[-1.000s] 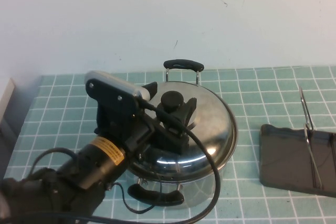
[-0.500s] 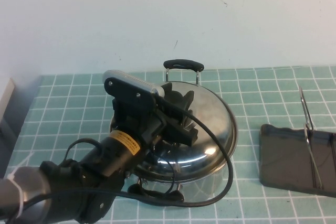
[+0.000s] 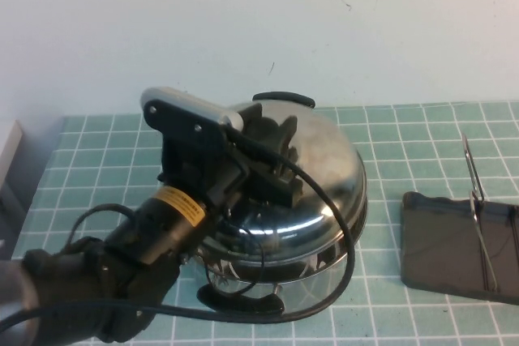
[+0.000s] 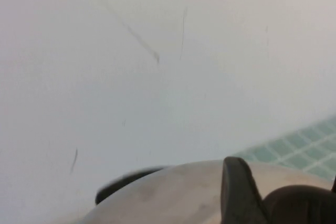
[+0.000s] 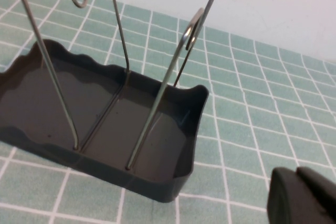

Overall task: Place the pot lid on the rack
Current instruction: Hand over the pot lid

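Note:
The rack is across from my left gripper, which holds the pot lid dome up (image 3: 323, 155), so next I turn the lid upright and hand its rim (image 3: 363, 192) over to my right gripper.
The shiny domed pot lid (image 3: 324, 169) is held tilted just above the steel pot (image 3: 312, 271) in the high view, its far edge raised. My left gripper (image 3: 272, 158) is shut on the lid's black knob, which its fingers hide there. In the left wrist view the lid (image 4: 173, 195) fills the bottom, with one finger (image 4: 236, 195) against the knob (image 4: 299, 205). The dark grey rack (image 3: 438, 253) with wire loops (image 3: 474, 192) stands at the right. My right gripper (image 5: 302, 198) hangs shut and empty just beside the rack (image 5: 181, 93).
The pot's near black handle (image 3: 243, 303) points toward me, and its far handle (image 3: 284, 97) peeks over the lid. A white wall stands behind the green tiled table (image 3: 422, 131). Bare tiles lie between pot and rack.
My left gripper has closed over the knob and lifted the lid, whose far edge has tipped up off the pot. The rack has not moved.

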You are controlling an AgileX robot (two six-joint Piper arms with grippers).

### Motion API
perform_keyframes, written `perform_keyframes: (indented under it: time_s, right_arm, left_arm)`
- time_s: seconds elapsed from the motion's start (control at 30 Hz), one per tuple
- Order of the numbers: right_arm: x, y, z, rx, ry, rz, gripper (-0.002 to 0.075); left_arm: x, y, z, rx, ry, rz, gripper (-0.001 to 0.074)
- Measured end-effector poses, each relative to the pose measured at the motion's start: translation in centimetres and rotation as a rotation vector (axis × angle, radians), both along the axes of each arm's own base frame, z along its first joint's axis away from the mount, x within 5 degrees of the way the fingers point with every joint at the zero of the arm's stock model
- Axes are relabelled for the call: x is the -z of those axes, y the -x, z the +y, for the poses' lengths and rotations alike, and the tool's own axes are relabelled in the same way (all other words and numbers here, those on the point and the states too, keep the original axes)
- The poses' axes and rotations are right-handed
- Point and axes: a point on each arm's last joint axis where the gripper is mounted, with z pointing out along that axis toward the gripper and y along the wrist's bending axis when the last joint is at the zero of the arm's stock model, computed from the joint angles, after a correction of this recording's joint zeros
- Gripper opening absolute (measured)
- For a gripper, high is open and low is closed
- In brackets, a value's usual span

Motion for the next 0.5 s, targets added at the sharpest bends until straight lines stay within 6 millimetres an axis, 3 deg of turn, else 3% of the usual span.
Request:
perform_keyframes:
  time_s: [0.1,0.17,0.27,0.37,0.5]
  right_arm:
    - [0.0,0.0,-0.1,0.003,0.016,0.0,-0.0001]
    - [-0.1,0.0,0.1,0.01,-0.069,-0.016,-0.0001]
    - [-0.6,-0.2,0.9,0.033,-0.46,-0.091,-0.0001]
    - [-1.4,-0.4,1.4,0.06,-0.871,-0.15,-0.0001]
    - [-1.9,-0.4,1.5,0.067,-1.045,-0.19,-0.0001]
  left_arm:
    - [-3.1,1.1,0.8,0.006,0.095,-0.066,0.031]
    - [-5.0,2.0,1.4,0.023,0.204,-0.068,0.031]
    - [-7.0,3.1,2.1,0.057,0.385,-0.023,0.031]
    - [-7.6,3.5,2.3,0.085,0.452,0.012,0.031]
    - [-7.1,3.5,1.8,0.124,0.429,0.041,0.031]
